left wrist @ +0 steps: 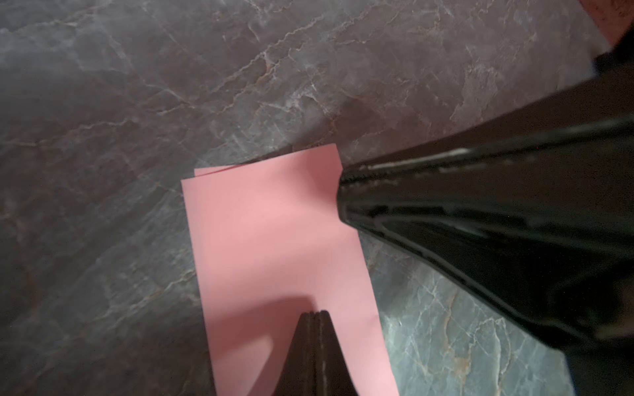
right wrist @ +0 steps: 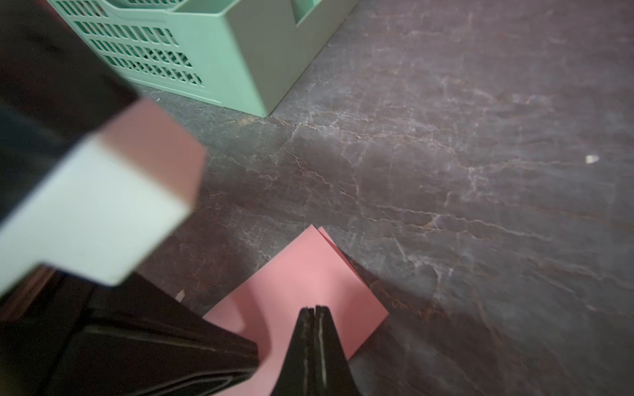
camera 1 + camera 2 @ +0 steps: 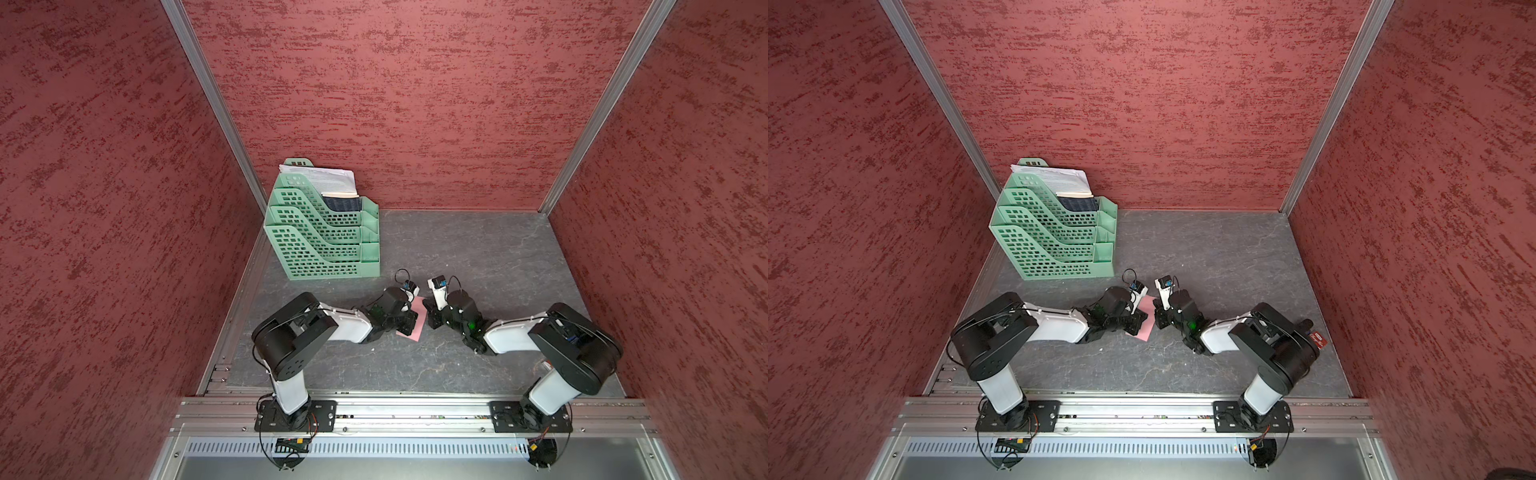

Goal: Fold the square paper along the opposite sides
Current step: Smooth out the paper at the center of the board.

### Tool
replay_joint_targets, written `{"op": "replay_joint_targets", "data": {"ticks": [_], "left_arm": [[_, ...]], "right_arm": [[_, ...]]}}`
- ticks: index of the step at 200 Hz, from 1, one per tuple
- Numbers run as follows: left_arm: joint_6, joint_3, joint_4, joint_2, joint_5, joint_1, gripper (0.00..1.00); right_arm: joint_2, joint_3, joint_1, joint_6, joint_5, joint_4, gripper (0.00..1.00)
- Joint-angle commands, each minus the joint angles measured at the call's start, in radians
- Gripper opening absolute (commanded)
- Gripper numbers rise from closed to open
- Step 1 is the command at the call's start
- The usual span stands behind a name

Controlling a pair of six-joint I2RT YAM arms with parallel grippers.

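Note:
The far end of the fold (image 1: 339,155) is already by my right gripper's fingers, so I should move my right gripper back along the fold toward the fold's near end (image 3: 418,339).
The square paper (image 3: 417,326) (image 3: 1145,326) is a pink sheet lying flat on the dark marbled table between both arms. It is folded over, with two layers showing slightly offset edges at its far end (image 1: 274,233) (image 2: 308,274). My left gripper (image 3: 412,319) (image 1: 314,313) is shut, its tip down on the sheet's top face with nothing between the jaws. My right gripper (image 3: 428,311) (image 2: 315,308) is also shut, its tip above the paper from the opposite side. In the left wrist view the right gripper's tip (image 1: 343,192) overlaps the sheet's long edge.
A green tiered file organiser (image 3: 324,245) (image 3: 1054,245) (image 2: 219,51) stands at the back left, with white printed papers (image 3: 320,176) in its rear slot. Red textured walls enclose the table on three sides. An aluminium rail (image 3: 395,409) runs along the front.

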Motion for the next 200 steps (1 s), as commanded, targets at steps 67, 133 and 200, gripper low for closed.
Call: {"op": "replay_joint_targets", "data": {"ticks": [67,133,200], "left_arm": [[0.083,0.031,-0.199,0.058,0.048,-0.001,0.00],[0.055,0.010,-0.161,0.075,0.073,0.013,0.00],[0.043,-0.003,-0.147,0.071,0.105,0.030,0.00]], "right_arm": [[0.231,-0.083,0.075,0.092,0.233,0.235,0.00],[0.283,-0.095,0.021,0.173,0.235,0.258,0.00],[0.182,-0.075,-0.052,0.096,0.042,0.234,0.00]]}}
